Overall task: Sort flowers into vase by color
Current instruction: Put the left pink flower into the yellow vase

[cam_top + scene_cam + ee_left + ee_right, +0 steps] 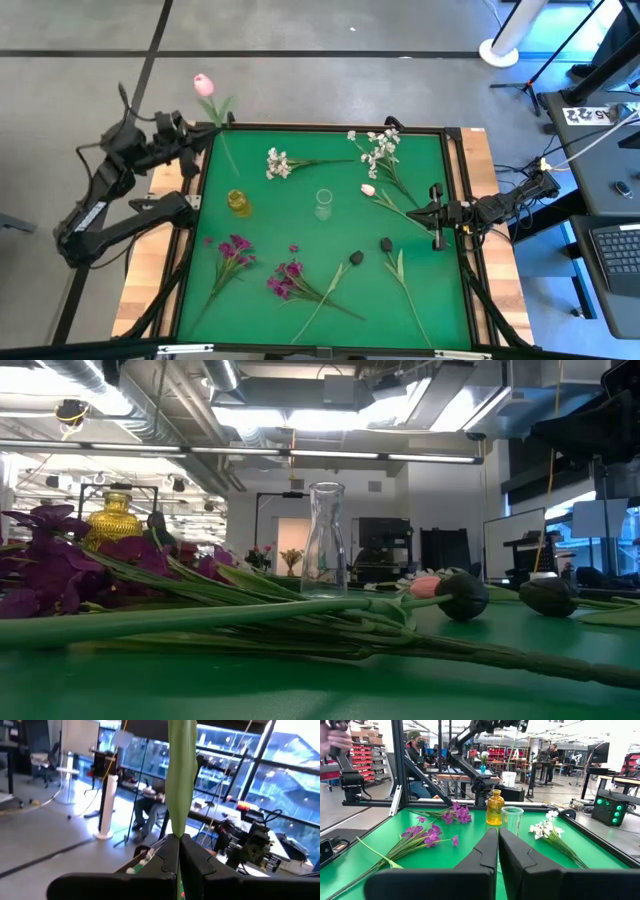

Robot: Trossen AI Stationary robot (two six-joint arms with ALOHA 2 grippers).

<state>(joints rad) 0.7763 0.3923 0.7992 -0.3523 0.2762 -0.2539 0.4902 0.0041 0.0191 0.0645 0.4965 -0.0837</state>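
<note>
The pink-headed flower's stem end points toward the yellow vase. My left gripper keeps lowering the stem into the vase's opening and lets go there.
My left gripper is raised over the mat's far left corner, shut on a pink-headed flower. My right gripper waits at the mat's right edge, shut and holding nothing. A yellow vase and a clear glass vase stand mid-mat. Lying on the mat are white flower sprigs, a pale pink bud, magenta flowers and two dark-headed stems. My left gripper pinches the flower's green stalk with its leaf between its two fingers, which lie level and cross it. The pink head juts past the mat's far edge. The thin stem trails back over the mat; whether its end touches, I cannot tell.
A black frame borders the green mat, with wooden table margins at left and right. The mat's near left corner holds the stem of a magenta flower, and the strip along its right side holds no flowers. Stands, desks and people show in the room beyond.
</note>
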